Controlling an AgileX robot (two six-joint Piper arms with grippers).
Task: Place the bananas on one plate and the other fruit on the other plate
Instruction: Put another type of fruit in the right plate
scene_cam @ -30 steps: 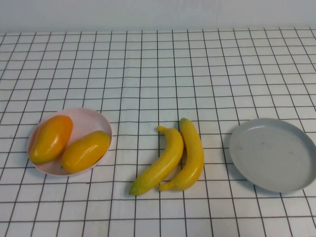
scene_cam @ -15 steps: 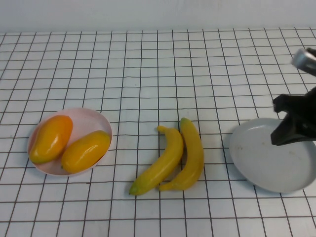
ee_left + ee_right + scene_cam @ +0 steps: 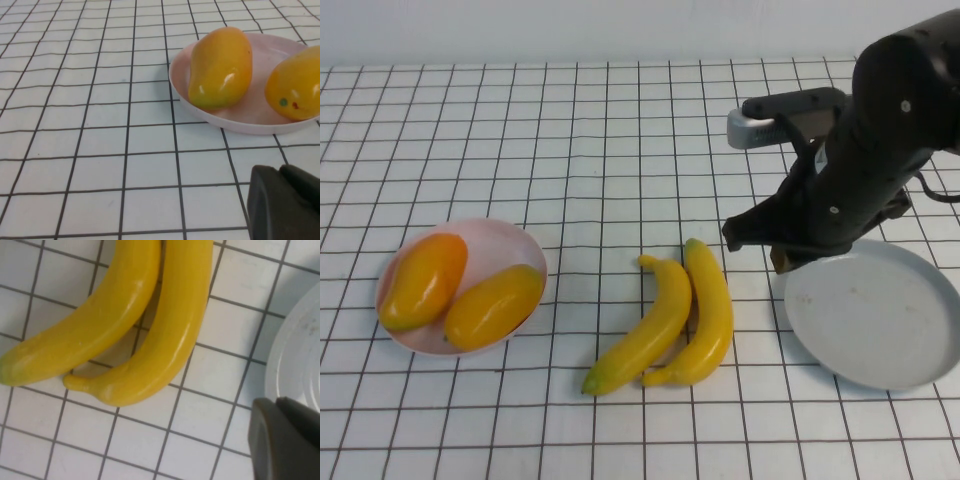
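The two bananas (image 3: 686, 341) have a gap between them, so the robot's right gripper should continue to head for the middle of the banana (image 3: 715, 317) nearer the grey-blue plate until its fingers are on both sides of that banana.
Two yellow bananas lie side by side at the table's middle: the slimmer one (image 3: 645, 330) left of the thicker one (image 3: 712, 312). The grey-blue plate (image 3: 875, 315) sits empty at the right. Two mango-like fruits, one redder (image 3: 423, 280) and one yellower (image 3: 493, 305), lie on the pink plate (image 3: 525, 245) at the left. My right gripper (image 3: 775, 248) hangs shut and empty over the gap between bananas and grey-blue plate. The right wrist view shows both bananas (image 3: 95, 325) (image 3: 172, 335), the plate's rim (image 3: 300, 355) and the gripper (image 3: 280, 412). My left gripper (image 3: 281, 175), shut, sits low near the pink plate (image 3: 240, 117) and its fruits (image 3: 220, 67) (image 3: 295, 82).
A white cloth with a black grid covers the table (image 3: 620, 130). The right arm's dark body (image 3: 880, 130) stands above the back right, over the grey-blue plate's far edge. The left arm is outside the high view.
My right arm has come in from the right edge and swung left over the grey-blue plate to just right of the bananas. The fruits and plates have not moved.
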